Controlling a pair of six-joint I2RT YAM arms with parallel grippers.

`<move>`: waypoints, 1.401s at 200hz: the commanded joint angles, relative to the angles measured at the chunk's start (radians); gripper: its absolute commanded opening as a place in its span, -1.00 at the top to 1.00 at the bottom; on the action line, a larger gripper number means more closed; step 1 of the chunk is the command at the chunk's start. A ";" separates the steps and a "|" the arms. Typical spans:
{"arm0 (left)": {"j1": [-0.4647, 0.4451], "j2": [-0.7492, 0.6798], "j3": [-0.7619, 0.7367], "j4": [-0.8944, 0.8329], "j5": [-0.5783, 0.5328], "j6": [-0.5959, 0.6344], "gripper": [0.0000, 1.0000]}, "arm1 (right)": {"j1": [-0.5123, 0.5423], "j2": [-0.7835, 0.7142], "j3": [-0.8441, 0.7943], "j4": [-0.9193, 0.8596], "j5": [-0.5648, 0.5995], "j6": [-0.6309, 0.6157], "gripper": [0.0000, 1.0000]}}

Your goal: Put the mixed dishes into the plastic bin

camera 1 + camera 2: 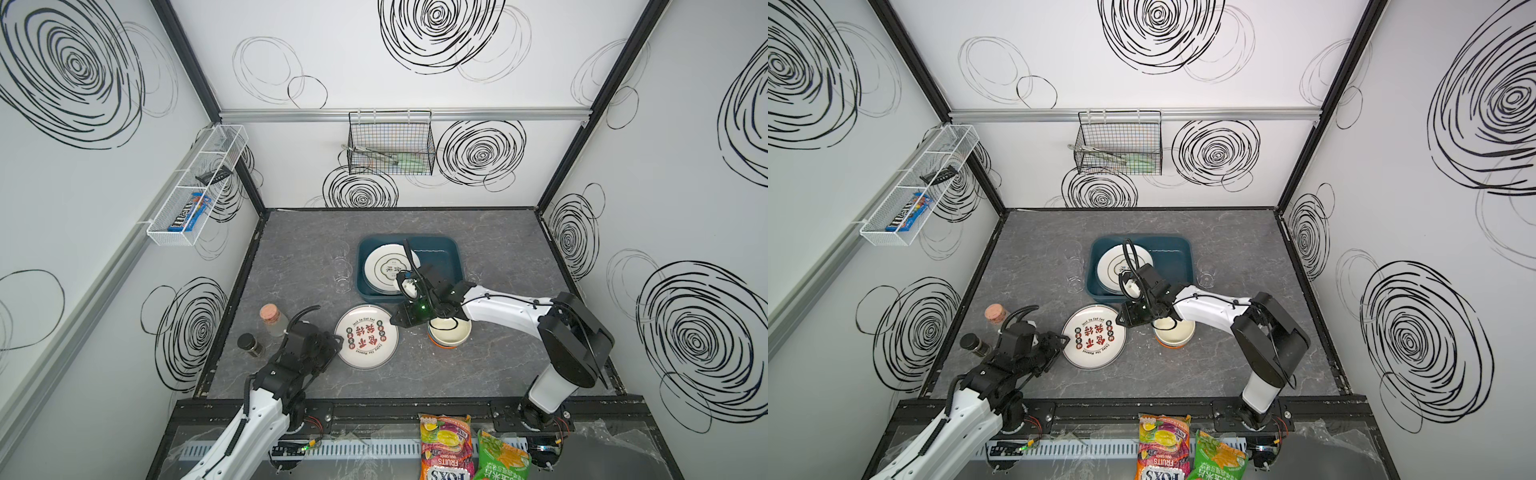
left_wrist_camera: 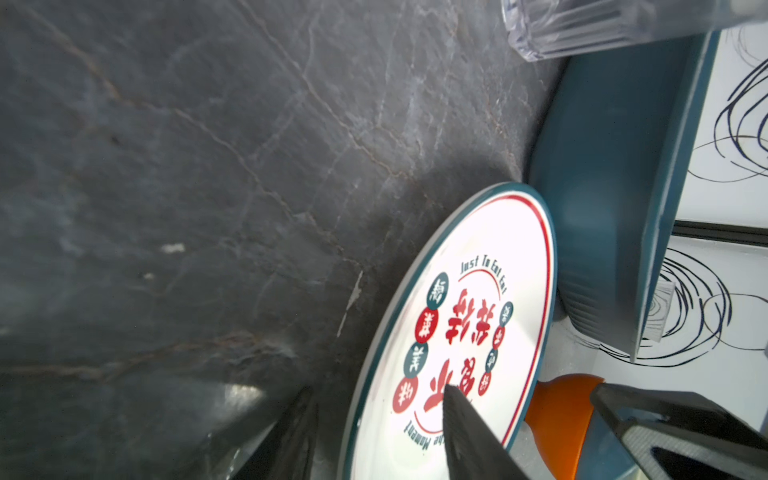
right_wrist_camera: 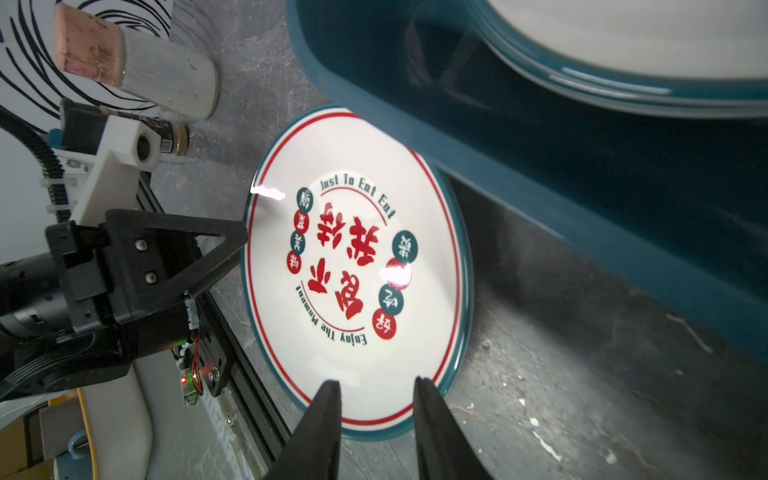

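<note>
The white plate is still lying on the grey tabletop, so my right gripper should move clear of it until my left gripper picks the plate up and holds out the opposite rim.
A white plate with red Chinese characters rests on the grey tabletop in front of the plastic bin. My left gripper holds the plate's left rim: one finger lies over the plate's face, the other sits under the rim. My right gripper is open at the plate's opposite rim, with nothing between its fingers. Stacked white plates rest in the bin. A cream bowl sits nested in an orange one. Clear tumblers flank the bin.
A cork-stoppered jar and a small dark-lidded jar stand just left of my left arm. A black wire basket hangs on the back wall and a white mesh rack on the left wall. Snack bags lie at the front edge.
</note>
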 commanded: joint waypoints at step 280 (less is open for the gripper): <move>-0.034 -0.014 -0.012 -0.020 0.036 0.016 1.00 | -0.022 -0.073 0.054 -0.058 0.071 -0.008 0.27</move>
